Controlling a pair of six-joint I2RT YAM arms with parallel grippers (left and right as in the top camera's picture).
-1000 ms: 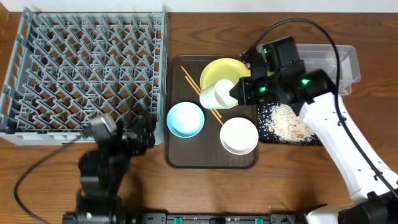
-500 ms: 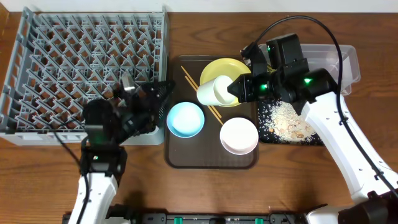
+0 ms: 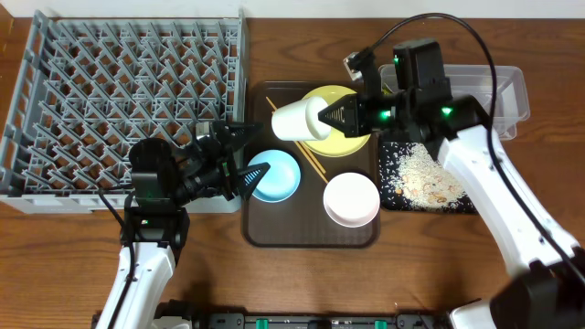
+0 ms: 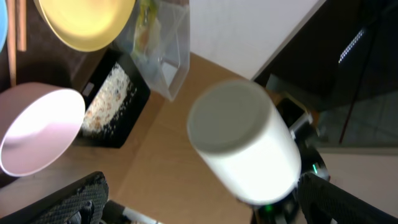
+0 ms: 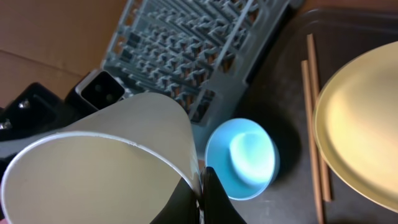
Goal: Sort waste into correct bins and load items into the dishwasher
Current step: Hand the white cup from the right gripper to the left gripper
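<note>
Next, my right gripper brings the small white cup's base (image 3: 284, 122) into the open fingers (image 3: 252, 153) for handover to the dish rack, because the base hangs off-centre beyond my left gripper.
My right gripper (image 3: 331, 117) is shut on the rim of the small white cup (image 3: 294, 120) and holds it sideways above the brown tray, left of the yellow plate (image 3: 345, 137). In the right wrist view the fingers (image 5: 203, 186) pinch the cup wall (image 5: 106, 162). My left gripper (image 3: 249, 153) is open and points right, just below-left of the cup. In the left wrist view the cup's base (image 4: 239, 146) hangs between and beyond the spread fingers (image 4: 205, 208). The blue bowl (image 3: 274, 176), white-pinkish bowl (image 3: 352, 200) and chopsticks (image 3: 308, 157) lie on the tray. The tissue is out of view.
The grey dish rack (image 3: 137, 91) stands at the left. The dark brown tray (image 3: 311, 233) is in the middle. The black tray (image 3: 457, 203) holds rice scraps at the right. The clear tub (image 3: 508, 91) behind it shows the wrapper (image 4: 147, 25) inside.
My right gripper has carried the cup leftward. My left arm has risen and reached right toward the cup, jaws now spread.
</note>
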